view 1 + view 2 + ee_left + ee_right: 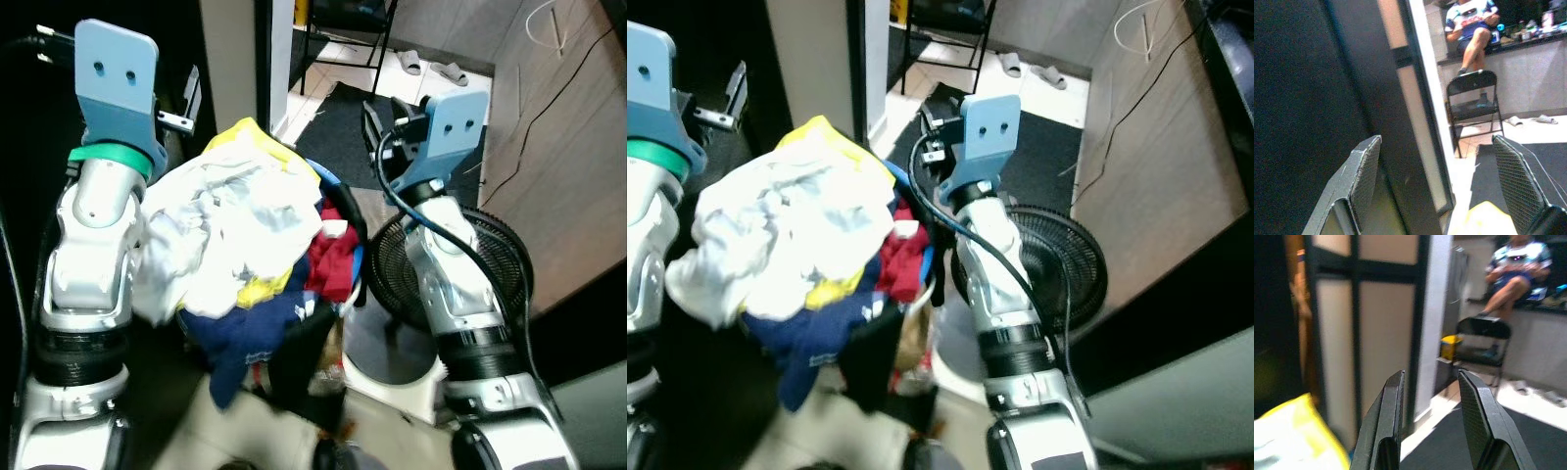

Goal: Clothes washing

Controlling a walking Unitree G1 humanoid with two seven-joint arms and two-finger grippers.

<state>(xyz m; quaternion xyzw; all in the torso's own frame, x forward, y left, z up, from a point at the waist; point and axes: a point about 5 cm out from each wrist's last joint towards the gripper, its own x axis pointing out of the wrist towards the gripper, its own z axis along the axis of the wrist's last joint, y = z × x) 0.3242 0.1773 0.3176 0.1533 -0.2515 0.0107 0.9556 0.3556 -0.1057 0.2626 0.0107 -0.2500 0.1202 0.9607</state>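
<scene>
The crumpled white garment (235,217) is lying loosely on top of the yellow cloth (263,143), so the white garment will come away by itself and hang down long when the robot lifts it.
A heaped laundry pile sits in a dark basket (355,230) between my two arms. On top lies a white garment (235,225) with a yellow cloth (250,132) behind it. A navy piece (250,328) hangs over the near side, and a red one (333,259) lies at the right. My left gripper (1436,142) is raised at the basket's left, open, with nothing between its fingers. My right gripper (1431,374) is up at the basket's right, open and empty. The yellow cloth's edge (1308,431) shows below the left gripper's fingers.
A black floor fan (509,264) on a white base (392,367) stands close at the right, under my right arm. A wooden wall panel (558,147) is beyond it. Ahead are a pale door frame (1415,98), a black mat (343,108), slippers (431,67), a folding chair (1471,98) and a seated person (1471,24).
</scene>
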